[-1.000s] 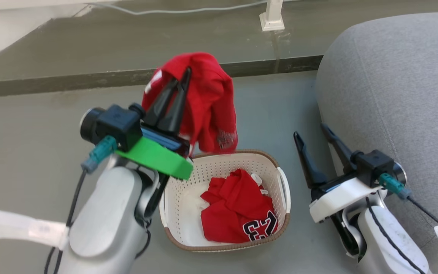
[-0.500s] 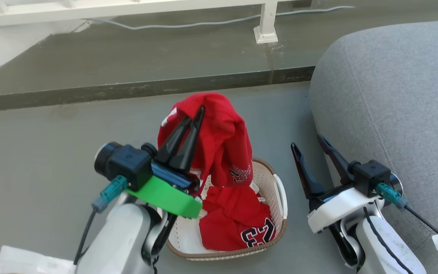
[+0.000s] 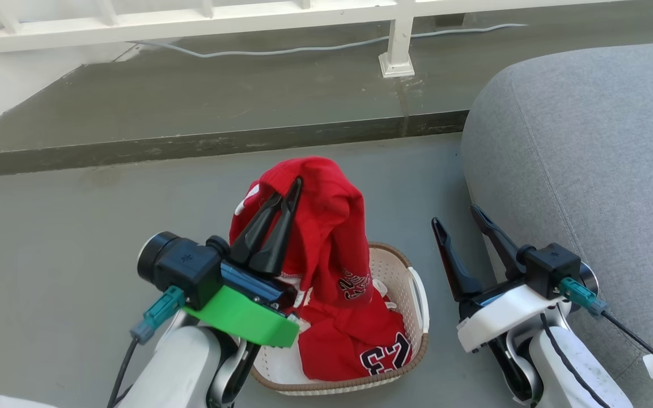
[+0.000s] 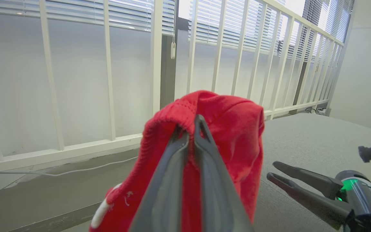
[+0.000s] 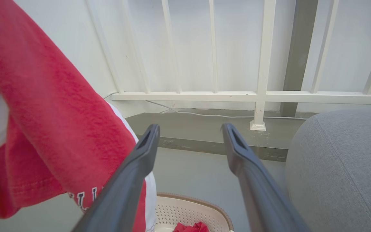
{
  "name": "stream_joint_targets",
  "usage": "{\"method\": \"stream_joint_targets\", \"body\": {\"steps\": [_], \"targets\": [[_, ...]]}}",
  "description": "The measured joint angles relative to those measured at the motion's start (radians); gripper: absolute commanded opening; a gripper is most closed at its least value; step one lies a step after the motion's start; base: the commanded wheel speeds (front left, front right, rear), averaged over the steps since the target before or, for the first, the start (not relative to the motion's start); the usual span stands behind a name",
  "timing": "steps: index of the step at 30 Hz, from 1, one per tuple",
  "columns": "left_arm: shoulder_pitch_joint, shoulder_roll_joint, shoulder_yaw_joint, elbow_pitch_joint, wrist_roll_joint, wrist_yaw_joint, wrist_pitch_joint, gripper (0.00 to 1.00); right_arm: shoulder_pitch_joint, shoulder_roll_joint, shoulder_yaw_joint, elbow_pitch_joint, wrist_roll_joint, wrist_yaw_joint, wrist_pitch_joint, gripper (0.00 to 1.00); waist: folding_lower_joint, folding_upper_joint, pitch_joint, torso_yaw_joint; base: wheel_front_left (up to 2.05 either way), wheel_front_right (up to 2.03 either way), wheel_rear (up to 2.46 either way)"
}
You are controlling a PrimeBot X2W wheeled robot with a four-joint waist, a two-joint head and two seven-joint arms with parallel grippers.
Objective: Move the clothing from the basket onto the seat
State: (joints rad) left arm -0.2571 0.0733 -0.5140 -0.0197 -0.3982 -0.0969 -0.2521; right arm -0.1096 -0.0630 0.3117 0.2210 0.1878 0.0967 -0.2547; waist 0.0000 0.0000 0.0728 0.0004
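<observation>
I expect the hanging red jersey [image 3: 327, 197] to sink into a crumpled heap when I lower it onto the seat, because it droops in bunched folds [image 3: 322, 251].
My left gripper [image 3: 289, 190] is shut on a red jersey [image 3: 326, 226], which hangs from its fingers above the cream basket [image 3: 411, 340]. The left wrist view has the red jersey [image 4: 227, 135] draped over the left gripper [image 4: 192, 124]. A second red jersey with black-and-white numerals [image 3: 360, 345] lies in the basket, with a bit of white cloth beside it. My right gripper [image 3: 457, 218] stands open and empty between the basket and the grey seat [image 3: 587, 158]. From the right wrist, the right gripper [image 5: 190, 129] points over the basket [image 5: 185, 209], the hanging jersey [image 5: 50, 122] at its left and the seat [image 5: 343, 161] at its right.
A dark raised step [image 3: 202, 144] runs across the floor behind the basket. Beyond it stand a white railing with a post [image 3: 397, 51] and a grey cable [image 3: 281, 51]. Bare grey floor [image 3: 49, 238] lies to the left.
The head camera has tilted up, so the whole picture shifted down. My left gripper, still holding the jersey, has come lower and closer to the basket. The right gripper has kept its pose.
</observation>
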Motion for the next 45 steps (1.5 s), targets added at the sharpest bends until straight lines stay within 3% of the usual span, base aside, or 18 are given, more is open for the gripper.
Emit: {"method": "stream_joint_targets", "body": {"steps": [16,28,42,43,44,45], "targets": [[0.034,0.013,0.0,-0.058,0.006,0.011,0.005,0.0,0.0,0.002,0.043,-0.116,0.077,0.01,0.0,1.0,0.0,0.0,-0.007,-0.003,0.0,0.0,0.0],[0.036,0.019,-0.001,-0.086,0.007,0.011,0.015,0.0,0.0,0.003,0.214,-0.211,0.136,0.026,0.0,1.0,0.0,0.0,-0.014,-0.007,0.0,0.0,0.0],[0.036,0.014,-0.045,-0.124,0.007,0.01,0.029,0.0,-0.053,0.001,0.329,-0.156,0.164,0.026,0.026,1.0,0.0,0.0,-0.004,0.003,0.0,0.0,0.0],[0.036,0.013,-0.051,-0.124,0.007,0.009,0.032,0.0,-0.063,0.002,0.328,-0.15,0.164,0.026,0.025,0.46,0.0,0.0,-0.004,0.006,0.0,0.0,0.0],[0.036,0.013,-0.061,-0.124,0.007,0.009,0.032,0.0,-0.072,0.0,0.328,-0.146,0.164,0.026,0.025,0.11,0.0,0.0,-0.004,0.009,0.0,0.0,0.0],[0.036,0.013,-0.07,-0.124,0.007,0.008,0.033,0.0,-0.077,0.0,0.328,-0.143,0.164,0.026,0.025,0.0,0.0,0.0,-0.004,0.012,0.0,0.0,0.0]]}}
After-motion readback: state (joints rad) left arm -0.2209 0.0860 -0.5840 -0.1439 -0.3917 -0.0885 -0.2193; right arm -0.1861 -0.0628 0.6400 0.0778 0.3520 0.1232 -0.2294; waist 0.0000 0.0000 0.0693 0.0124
